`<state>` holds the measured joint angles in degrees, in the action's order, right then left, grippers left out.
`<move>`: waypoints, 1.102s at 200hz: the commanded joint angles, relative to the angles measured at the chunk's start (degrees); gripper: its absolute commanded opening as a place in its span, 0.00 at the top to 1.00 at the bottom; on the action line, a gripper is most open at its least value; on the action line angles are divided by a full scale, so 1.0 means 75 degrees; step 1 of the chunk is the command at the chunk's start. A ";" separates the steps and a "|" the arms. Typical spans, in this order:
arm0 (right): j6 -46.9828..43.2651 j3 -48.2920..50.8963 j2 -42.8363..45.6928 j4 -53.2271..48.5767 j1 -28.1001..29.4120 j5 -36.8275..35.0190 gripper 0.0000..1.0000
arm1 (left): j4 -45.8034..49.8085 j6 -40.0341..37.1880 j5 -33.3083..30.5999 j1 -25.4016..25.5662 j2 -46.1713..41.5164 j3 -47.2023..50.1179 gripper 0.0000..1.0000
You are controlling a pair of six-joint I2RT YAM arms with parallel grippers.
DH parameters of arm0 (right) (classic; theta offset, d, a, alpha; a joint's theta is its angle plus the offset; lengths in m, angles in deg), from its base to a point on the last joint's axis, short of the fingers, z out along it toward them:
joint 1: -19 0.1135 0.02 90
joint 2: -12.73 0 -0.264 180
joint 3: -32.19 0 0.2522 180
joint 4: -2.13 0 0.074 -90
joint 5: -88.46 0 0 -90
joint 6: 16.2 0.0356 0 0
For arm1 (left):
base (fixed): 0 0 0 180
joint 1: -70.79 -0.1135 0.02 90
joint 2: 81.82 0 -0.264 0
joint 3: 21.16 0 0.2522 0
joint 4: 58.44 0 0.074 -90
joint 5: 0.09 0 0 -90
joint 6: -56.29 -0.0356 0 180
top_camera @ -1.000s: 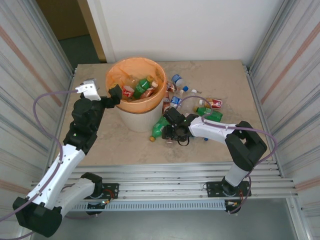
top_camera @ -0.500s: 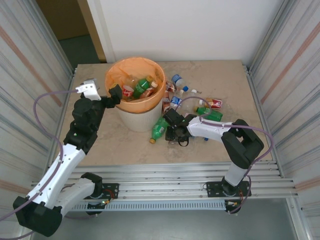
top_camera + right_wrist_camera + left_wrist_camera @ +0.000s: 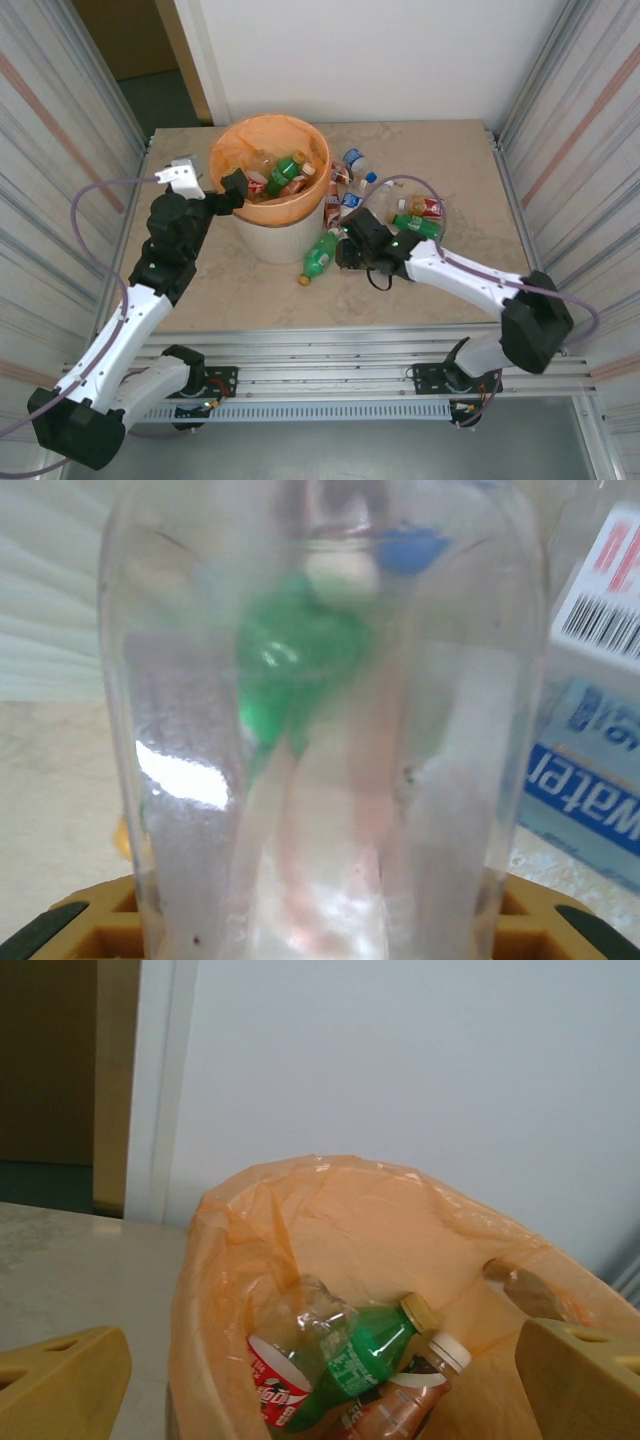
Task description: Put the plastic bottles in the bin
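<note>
My open left gripper keeps moving across until its fingers close on that bottle (image 3: pixel 320 630), since my right gripper is holding the clear bottle (image 3: pixel 320 730) beside the bin.
The bin (image 3: pixel 272 238), off-white with an orange bag, stands at the table's middle left and holds several plastic bottles (image 3: pixel 283 174). My left gripper (image 3: pixel 233 190) hangs open at the bin's left rim. In the left wrist view its yellow fingers (image 3: pixel 60 1380) frame a green bottle (image 3: pixel 370 1350) and a red-labelled clear one (image 3: pixel 285 1360) inside the bag. My right gripper (image 3: pixel 350 243) is to the right of the bin, shut on a clear bottle (image 3: pixel 320 730) that stands between its pads (image 3: pixel 90 925). A green bottle (image 3: pixel 320 254) lies on the table just left of it.
More bottles lie behind and to the right of the right gripper: a blue-capped one (image 3: pixel 355 162), a blue-labelled water bottle (image 3: pixel 350 200) and a green and red cluster (image 3: pixel 420 212). Striped walls close both sides. A water label (image 3: pixel 590 730) is close beside the held bottle.
My right gripper has closed on the clear bottle and drawn up and to the right, its elbow swinging out right. The left arm has barely shifted toward the bin.
</note>
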<state>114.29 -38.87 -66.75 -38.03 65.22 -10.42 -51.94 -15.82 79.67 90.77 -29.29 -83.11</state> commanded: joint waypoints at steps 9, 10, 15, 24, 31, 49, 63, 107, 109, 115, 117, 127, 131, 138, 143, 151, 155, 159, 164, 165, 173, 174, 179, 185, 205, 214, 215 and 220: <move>-0.0963 0.0444 0.1151 0.0686 -0.0001 -0.0353 0.88 | -0.0033 0.0216 0.1057 -0.0051 0.0121 -0.0581 0.01; -0.0989 0.0456 0.1181 0.0720 -0.0005 -0.0352 0.88 | -0.0030 0.0216 0.1106 -0.0051 0.0132 -0.0600 0.01; -0.1119 0.0523 0.1365 0.0846 -0.0011 -0.0304 0.88 | 0.0031 0.0218 0.1325 -0.0048 0.0184 -0.0694 0.01; -0.1337 0.0639 0.1703 0.1118 -0.0043 -0.0208 0.90 | 0.0135 0.0229 0.1736 -0.0034 0.0276 -0.0877 0.01; -0.1484 0.0703 0.1917 0.1302 -0.0066 -0.0116 0.91 | 0.0213 0.0225 0.2059 -0.0008 0.0369 -0.1033 0.01; -0.1947 0.0813 0.2464 0.1792 -0.0103 0.0171 0.93 | 0.0406 0.0130 0.2693 0.0177 0.0634 -0.1421 0.01; -0.2328 0.0849 0.2826 0.2091 -0.0112 0.0381 0.94 | 0.0487 -0.0040 0.3029 0.0419 0.0818 -0.1675 0.02; -0.3338 0.0909 0.3490 0.2995 -0.0231 0.1472 0.97 | 0.0358 -0.0062 0.5076 0.0745 0.1585 -0.2394 0.01; -0.3372 0.0912 0.3506 0.3034 -0.0250 0.1538 0.97 | 0.0342 -0.0035 0.5196 0.0751 0.1629 -0.2419 0.02; -0.3473 0.0913 0.3519 0.3145 -0.0291 0.1747 0.98 | 0.0277 0.0030 0.5539 0.0745 0.1741 -0.2520 0.02; -0.3505 0.0913 0.3528 0.3182 -0.0306 0.1826 0.98 | 0.0257 0.0038 0.5634 0.0745 0.1791 -0.2541 0.02; -0.3631 0.0904 0.3549 0.3347 -0.0394 0.2216 0.98 | 0.0134 0.0169 0.6190 0.0756 0.2010 -0.2672 0.02; -0.3676 0.0899 0.3545 0.3392 -0.0434 0.2400 0.98 | 0.0064 0.0210 0.6432 0.0757 0.2086 -0.2721 0.02; -0.3725 0.0872 0.3534 0.3495 -0.0503 0.2682 0.98 | -0.0078 0.0317 0.6764 0.0778 0.2215 -0.2781 0.02; -0.3747 0.0856 0.3527 0.3542 -0.0552 0.2882 0.98 | -0.0201 0.0392 0.6954 0.0806 0.2294 -0.2817 0.02; -0.3786 0.0828 0.3508 0.3637 -0.0622 0.3158 0.98 | -0.0391 0.0481 0.7271 0.0849 0.2423 -0.2870 0.02; -0.3799 0.0814 0.3488 0.3676 -0.0663 0.3324 0.98 | -0.0502 0.0505 0.7427 0.0891 0.2468 -0.2896 0.02; -0.3805 0.0808 0.3479 0.3724 -0.0702 0.3467 0.98 | -0.0581 0.0519 0.7576 0.0928 0.2518 -0.2929 0.02; -0.3816 0.0779 0.3456 0.3761 -0.0738 0.3633 0.98 | -0.0663 0.0533 0.7745 0.0987 0.2581 -0.2977 0.02; -0.3816 0.0776 0.3452 0.3769 -0.0743 0.3669 0.98 | -0.0679 0.0533 0.7766 0.0995 0.2587 -0.2993 0.02; -0.3828 0.0735 0.3406 0.3830 -0.0811 0.3940 0.98 | -0.0740 0.0499 0.8060 0.1088 0.2677 -0.3080 0.02; -0.3828 0.0730 0.3398 0.3839 -0.0820 0.3975 0.98 | -0.0741 0.0486 0.8076 0.1088 0.2694 -0.3097 0.02; -0.3833 0.0693 0.3374 0.3867 -0.0859 0.4145 0.98 | -0.0746 0.0441 0.8236 0.1133 0.2749 -0.3161 0.02; -0.3840 0.0666 0.3340 0.3890 -0.0906 0.4349 0.98 | -0.0731 0.0371 0.8393 0.1201 0.2800 -0.3217 0.02; -0.3887 0.0549 0.3260 0.3979 -0.1014 0.4845 0.98 | -0.0718 0.0242 0.8776 0.1365 0.2960 -0.3347 0.02; -0.3882 0.0511 0.3217 0.4031 -0.1058 0.4984 0.98 | -0.0735 0.0228 0.8929 0.1429 0.3028 -0.3394 0.02; -0.3890 0.0507 0.3210 0.4038 -0.1061 0.5000 0.98 | -0.0739 0.0228 0.8938 0.1439 0.3034 -0.3395 0.02; -0.3888 0.0493 0.3188 0.4070 -0.1091 0.5079 0.98 | -0.0768 0.0232 0.9003 0.1463 0.3076 -0.3413 0.02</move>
<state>86.77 -32.46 -42.30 -11.17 57.96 20.77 -54.68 -13.35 139.95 100.85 -6.89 -106.10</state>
